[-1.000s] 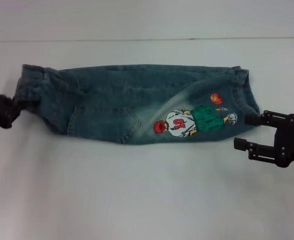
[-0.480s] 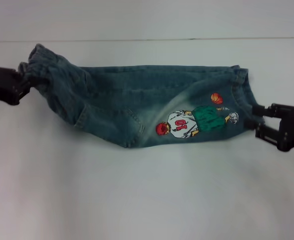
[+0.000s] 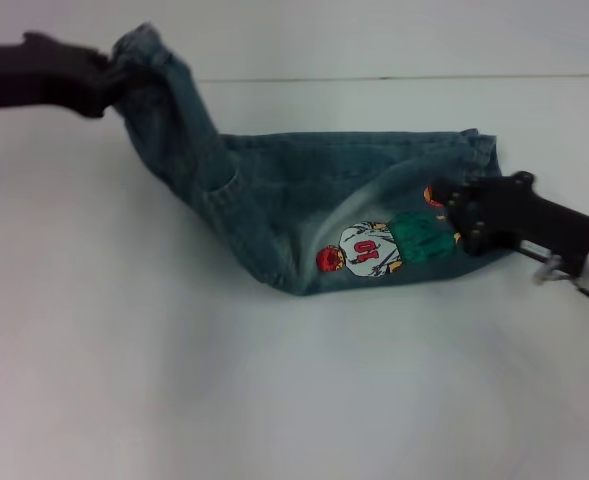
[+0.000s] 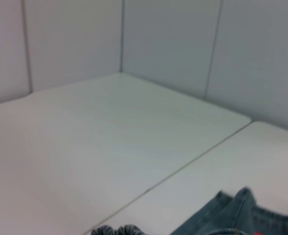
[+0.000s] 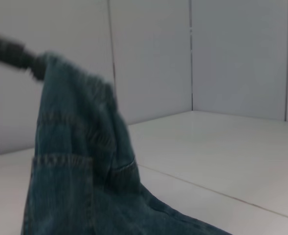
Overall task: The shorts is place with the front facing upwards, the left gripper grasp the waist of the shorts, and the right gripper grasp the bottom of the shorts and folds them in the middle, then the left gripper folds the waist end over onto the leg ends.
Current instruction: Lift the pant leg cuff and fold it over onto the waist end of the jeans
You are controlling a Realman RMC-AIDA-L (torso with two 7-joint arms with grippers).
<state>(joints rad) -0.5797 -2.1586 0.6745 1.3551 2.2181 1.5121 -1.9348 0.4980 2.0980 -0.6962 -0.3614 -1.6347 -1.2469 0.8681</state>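
The leg ends (image 3: 482,157), where the waist must land, are under my right gripper, so it should back away clear before my left gripper lays the waist down.
The blue denim shorts (image 3: 274,195) lie folded lengthwise on the white table (image 3: 274,400), with a cartoon basketball print (image 3: 379,245) near the leg ends. At the far left my left gripper (image 3: 114,75) is shut on the waist (image 3: 144,55) and holds it raised above the table, so the cloth slopes down toward the middle. My right gripper (image 3: 452,215) sits over the leg ends on the right. The right wrist view shows the lifted denim (image 5: 80,161) hanging from the left gripper (image 5: 19,55). A strip of shorts (image 4: 232,215) shows in the left wrist view.
A seam (image 3: 394,77) runs across the table top behind the shorts. White panelled walls (image 5: 232,54) stand at the back of the table.
The left gripper has lifted the waist up and back, pulling the left half of the shorts off the table. The right gripper has moved in from beside the hem to over the leg ends.
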